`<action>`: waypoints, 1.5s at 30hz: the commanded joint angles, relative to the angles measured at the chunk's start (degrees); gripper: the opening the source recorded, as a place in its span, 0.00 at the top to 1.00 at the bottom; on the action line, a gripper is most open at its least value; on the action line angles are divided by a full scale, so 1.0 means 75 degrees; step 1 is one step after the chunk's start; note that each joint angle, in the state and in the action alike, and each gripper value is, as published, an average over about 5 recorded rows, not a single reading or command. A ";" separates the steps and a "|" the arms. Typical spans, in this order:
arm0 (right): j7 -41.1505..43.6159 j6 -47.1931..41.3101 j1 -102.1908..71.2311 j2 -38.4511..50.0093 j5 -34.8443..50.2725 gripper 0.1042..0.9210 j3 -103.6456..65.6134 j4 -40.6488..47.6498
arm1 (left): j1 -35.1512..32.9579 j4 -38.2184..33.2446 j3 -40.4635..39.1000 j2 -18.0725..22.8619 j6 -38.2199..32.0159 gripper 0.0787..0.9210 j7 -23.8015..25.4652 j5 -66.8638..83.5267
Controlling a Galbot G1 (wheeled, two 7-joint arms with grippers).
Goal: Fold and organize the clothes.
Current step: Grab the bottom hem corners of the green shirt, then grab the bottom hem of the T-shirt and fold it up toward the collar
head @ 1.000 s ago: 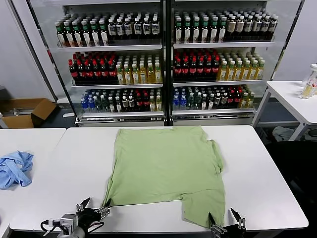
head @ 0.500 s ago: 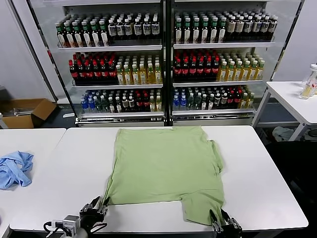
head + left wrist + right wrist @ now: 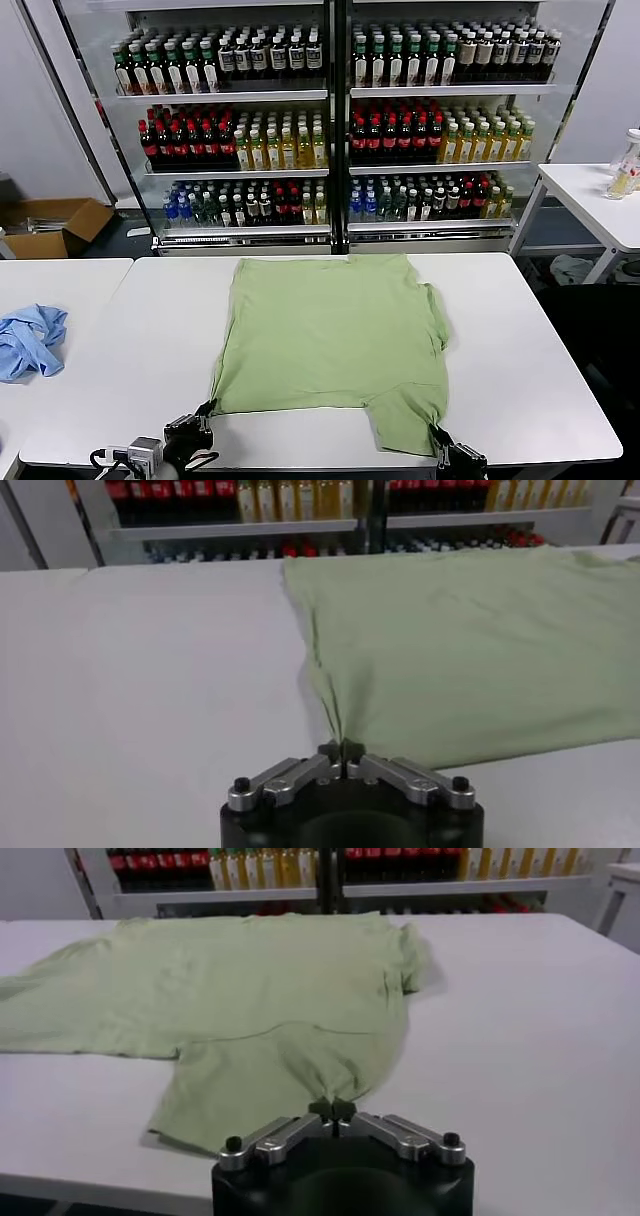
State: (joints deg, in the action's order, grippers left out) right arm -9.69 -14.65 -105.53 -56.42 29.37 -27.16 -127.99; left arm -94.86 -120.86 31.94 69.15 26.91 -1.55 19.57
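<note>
The shirt's near corners sit by the table's near edge, so my left gripper and my right gripper should lift them and fold them over the shirt's middle.
The light green shirt lies spread flat on the white table, its plain side up; collar and buttons do not show. At the near left corner of the shirt my left gripper is shut on the fabric edge, which bunches into a ridge at the fingertips. My right gripper is shut on the near right corner of the lower flap, pinching the cloth. Both grippers sit at the table's near edge.
A crumpled light blue garment lies on the neighbouring table at the left. Drink shelves stand behind the table. A side table with bottles is at the far right, and a cardboard box sits on the floor at the left.
Both grippers went from open to shut, closing on the shirt's near corners. The near hem has pulled slightly toward the fingertips.
</note>
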 commanded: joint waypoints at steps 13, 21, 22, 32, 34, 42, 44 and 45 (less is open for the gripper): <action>0.0889 -0.0085 -0.2033 0.0342 -0.0016 1.00 -0.1404 -0.1340 | -0.2209 -0.1600 0.0550 -0.0590 -0.0500 0.99 -0.0344 0.0416; 0.0961 -0.0077 -0.2660 0.0316 -0.0087 1.00 -0.1915 -0.2009 | -0.3052 -0.2520 0.0976 -0.0773 -0.0145 0.99 -0.0736 0.0548; 0.0952 -0.0075 -0.2696 0.0320 -0.0085 1.00 -0.1972 -0.2100 | -0.3111 -0.2662 0.1046 -0.0791 -0.0079 0.99 -0.0763 0.0564; 0.0511 -0.0348 -0.0533 0.0549 0.0341 1.00 -0.1621 -0.1770 | -0.1350 -0.2281 0.1475 -0.1178 0.0286 0.99 -0.0703 0.1524; 0.0359 -0.0606 0.0505 0.0441 0.0378 1.00 -0.1265 -0.1354 | -0.0481 -0.1789 0.1254 -0.1157 0.0187 0.99 -0.0627 0.1869; 0.0071 -0.1157 0.2681 0.0350 0.0423 1.00 -0.0235 -0.0116 | 0.1197 -0.0269 0.0492 -0.0875 -0.0109 0.99 -0.0140 0.2079; 0.0053 -0.1190 0.2956 0.0330 0.0415 1.00 -0.0053 0.0116 | 0.1415 -0.0031 0.0373 -0.0854 -0.0172 0.99 -0.0047 0.2089; 0.0042 -0.1200 0.3082 0.0305 0.0409 1.00 0.0039 0.0238 | 0.1520 0.0093 0.0311 -0.0851 -0.0190 0.99 -0.0014 0.2081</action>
State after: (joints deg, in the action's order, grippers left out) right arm -8.04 -21.17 -96.02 -53.98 31.72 -32.03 -132.58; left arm -99.01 -131.56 38.56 62.23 26.89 -4.66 31.15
